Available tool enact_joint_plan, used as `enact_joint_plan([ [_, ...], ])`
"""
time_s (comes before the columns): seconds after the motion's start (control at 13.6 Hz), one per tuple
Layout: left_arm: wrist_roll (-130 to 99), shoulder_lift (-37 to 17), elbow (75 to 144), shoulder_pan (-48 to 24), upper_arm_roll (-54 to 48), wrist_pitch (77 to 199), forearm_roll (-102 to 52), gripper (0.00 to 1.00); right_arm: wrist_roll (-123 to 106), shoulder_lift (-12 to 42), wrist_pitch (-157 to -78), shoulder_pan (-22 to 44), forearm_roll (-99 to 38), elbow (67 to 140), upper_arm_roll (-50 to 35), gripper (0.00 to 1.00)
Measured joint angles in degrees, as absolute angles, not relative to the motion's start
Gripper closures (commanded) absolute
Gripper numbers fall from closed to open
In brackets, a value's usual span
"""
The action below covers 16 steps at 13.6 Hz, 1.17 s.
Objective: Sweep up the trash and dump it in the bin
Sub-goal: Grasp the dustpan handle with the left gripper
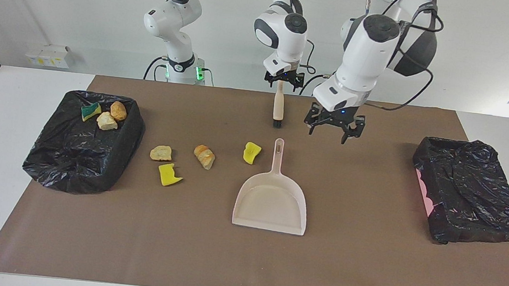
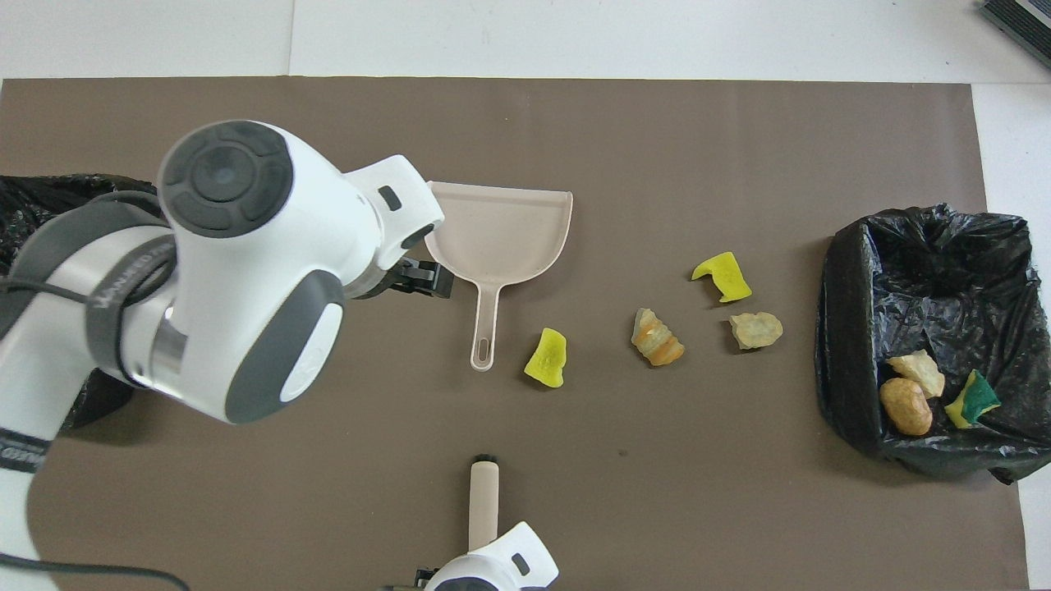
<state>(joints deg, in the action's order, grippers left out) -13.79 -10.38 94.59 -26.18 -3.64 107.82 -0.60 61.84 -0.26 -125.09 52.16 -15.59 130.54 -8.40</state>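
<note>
I expect the scraps to slide out easily when I tip the beige dustpan (image 2: pixel 505 236), because it has a smooth bottom and a straight opening (image 2: pixel 502 187).
Several trash scraps lie on the brown mat: a yellow sponge bit (image 1: pixel 251 152) (image 2: pixel 548 358) beside the dustpan's handle, a bread chunk (image 1: pixel 204 156) (image 2: pixel 657 337), a tan chunk (image 1: pixel 161 153) and another yellow bit (image 1: pixel 169 174). Three more scraps (image 1: pixel 107 121) (image 2: pixel 907 405) sit in the black-lined bin (image 1: pixel 75 163) (image 2: pixel 846 328) at the right arm's end. My right gripper (image 1: pixel 283 81) is shut on the top of the beige brush (image 1: pixel 278 105) (image 2: pixel 483 501), which stands with its bristles down at the mat. My left gripper (image 1: pixel 330 134) (image 2: pixel 419 279) hangs open beside the handle of the beige dustpan (image 1: pixel 272 205) (image 2: pixel 501 230).
A second box under a crumpled black bag (image 1: pixel 469 191), with pink showing at its side, stands at the left arm's end. The dustpan lies flat, its mouth away from the robots. White table (image 1: pixel 2 146) borders the mat.
</note>
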Motion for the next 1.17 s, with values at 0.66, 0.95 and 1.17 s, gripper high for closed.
enact_joint_plan([
  [0.66,-28.2,-21.9,100.6,-33.0,-3.6,128.3,1.0,0.0,62.1,-3.2,-126.2,53.2,-20.8,136.0,-8.4,0.03],
  [0.95,-28.9,-21.2,104.1,-33.9,-3.6,126.8,1.0,0.0,62.1,-3.0,-126.7,53.2,-20.8,136.2,-8.4,0.09],
  [1.17,-29.2,-20.6,104.3,-34.5,-3.7,125.9,1.0,0.24,62.1,-1.2,-128.8,53.2,-20.8,136.5,-8.4,0.2],
])
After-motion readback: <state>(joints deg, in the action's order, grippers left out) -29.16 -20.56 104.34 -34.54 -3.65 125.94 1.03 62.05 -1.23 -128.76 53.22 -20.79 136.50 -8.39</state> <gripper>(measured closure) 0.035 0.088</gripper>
